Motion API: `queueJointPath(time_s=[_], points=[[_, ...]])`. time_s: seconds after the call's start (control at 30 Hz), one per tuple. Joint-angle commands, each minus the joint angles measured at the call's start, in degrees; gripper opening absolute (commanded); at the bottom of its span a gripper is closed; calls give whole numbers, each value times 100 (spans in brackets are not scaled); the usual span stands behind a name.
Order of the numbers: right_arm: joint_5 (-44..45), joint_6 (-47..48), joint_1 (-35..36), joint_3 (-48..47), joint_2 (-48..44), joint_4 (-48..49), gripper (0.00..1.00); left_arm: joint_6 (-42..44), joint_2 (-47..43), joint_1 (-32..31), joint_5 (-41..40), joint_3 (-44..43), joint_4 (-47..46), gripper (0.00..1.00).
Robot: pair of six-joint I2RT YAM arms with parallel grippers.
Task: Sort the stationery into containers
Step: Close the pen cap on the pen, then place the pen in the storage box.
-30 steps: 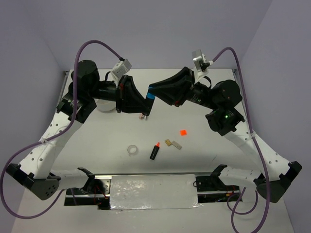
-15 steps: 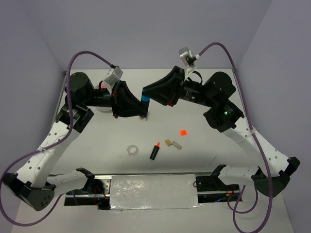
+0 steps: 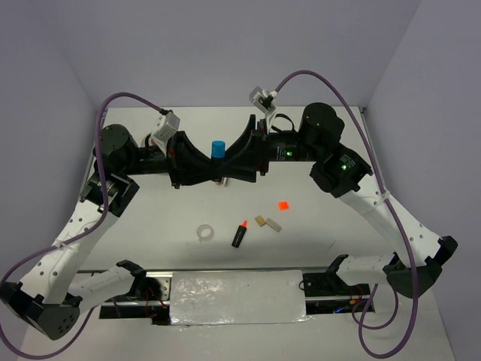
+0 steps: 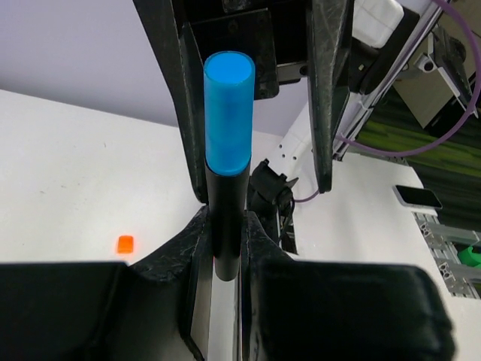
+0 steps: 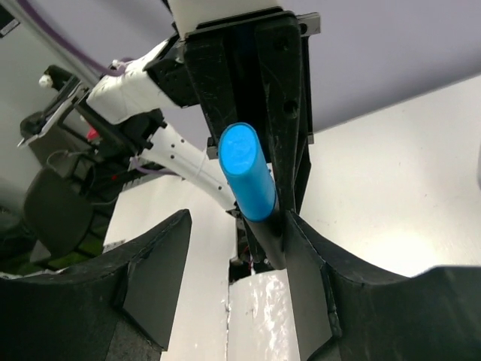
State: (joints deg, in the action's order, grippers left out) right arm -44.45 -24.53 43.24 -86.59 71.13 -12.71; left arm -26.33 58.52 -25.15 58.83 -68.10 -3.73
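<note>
Next, my right gripper lines up and closes near the blue cap (image 3: 219,148) before my left gripper opens, because the marker is slanted against one finger of my right gripper (image 5: 273,219).
A black marker with a blue cap (image 3: 218,149) stands upright where my two grippers meet, above the table's middle. My left gripper (image 4: 223,226) is shut on its black body, and the blue cap (image 4: 228,113) points up. My right gripper (image 5: 234,226) is open around the same marker (image 5: 248,180), which rests against one finger. On the table lie an orange-capped marker (image 3: 239,234), a clear tape ring (image 3: 204,233), an orange square (image 3: 283,204) and tan and grey blocks (image 3: 267,222). The divided dish is hidden behind my left arm.
The orange square also shows in the left wrist view (image 4: 125,244), on the white table below the grippers. A foil-covered strip (image 3: 237,297) lies along the near edge between the arm bases. Purple cables loop above both arms.
Both grippers have shifted a little and still meet at the middle. The blue-capped marker has stayed in the left gripper.
</note>
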Motion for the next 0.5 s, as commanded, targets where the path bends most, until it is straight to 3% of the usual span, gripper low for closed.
queueJointPath(time_s=[0.0, 0.23, 0.47], points=[[-433, 282, -27, -359, 14, -134, 60, 356, -60, 27, 313, -90, 152, 0], [-354, 730, -97, -587, 181, -214, 61, 734, 168, -139, 823, -362, 847, 0], [-697, 933, -176, -1027, 550, -451, 39, 962, 274, -227, 841, -511, 1128, 0]])
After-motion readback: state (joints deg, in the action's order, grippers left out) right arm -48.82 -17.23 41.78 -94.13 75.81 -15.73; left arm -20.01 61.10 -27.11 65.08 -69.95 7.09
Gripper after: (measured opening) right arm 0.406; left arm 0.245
